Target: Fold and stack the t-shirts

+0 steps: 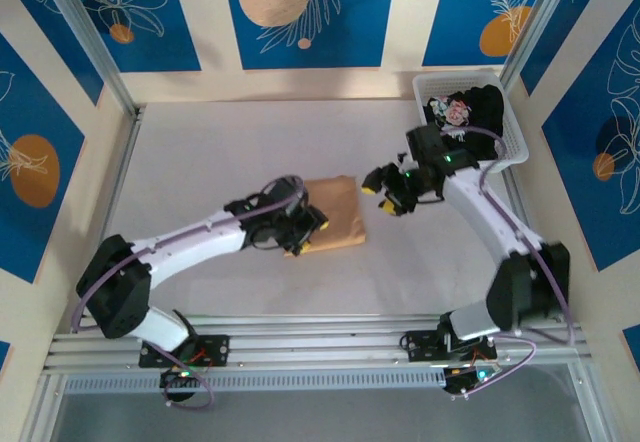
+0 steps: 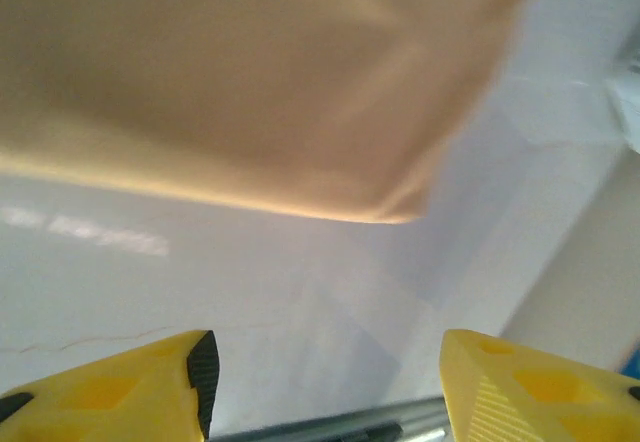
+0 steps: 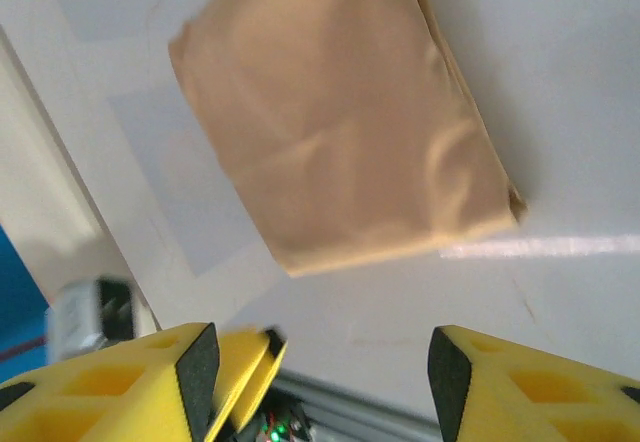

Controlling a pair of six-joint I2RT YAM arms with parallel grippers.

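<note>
The t-shirt's near edge (image 2: 215,194) is a smooth, rounded fold, so I expect the tan-orange t-shirt (image 1: 342,210) to stay together as one packet when I carry it with my left gripper.
The tan-orange t-shirt (image 1: 338,212) lies folded into a small rectangle mid-table, print hidden; it also shows as the folded tan-orange cloth (image 3: 340,122) and, blurred, as the cloth's near edge (image 2: 240,82). My left gripper (image 1: 308,234) sits at the fold's front-left corner, open with nothing between its fingers (image 2: 325,382). My right gripper (image 1: 385,190) hovers just right of the fold, open and empty (image 3: 320,372). The black t-shirt (image 1: 470,110) with its pink-white print lies crumpled in the basket.
A white mesh basket (image 1: 510,132) stands at the back right corner, behind the right arm. Metal frame posts and rails border the table on both sides and along the near edge (image 1: 320,337). Bare tabletop (image 1: 200,152) stretches left and behind the fold.
</note>
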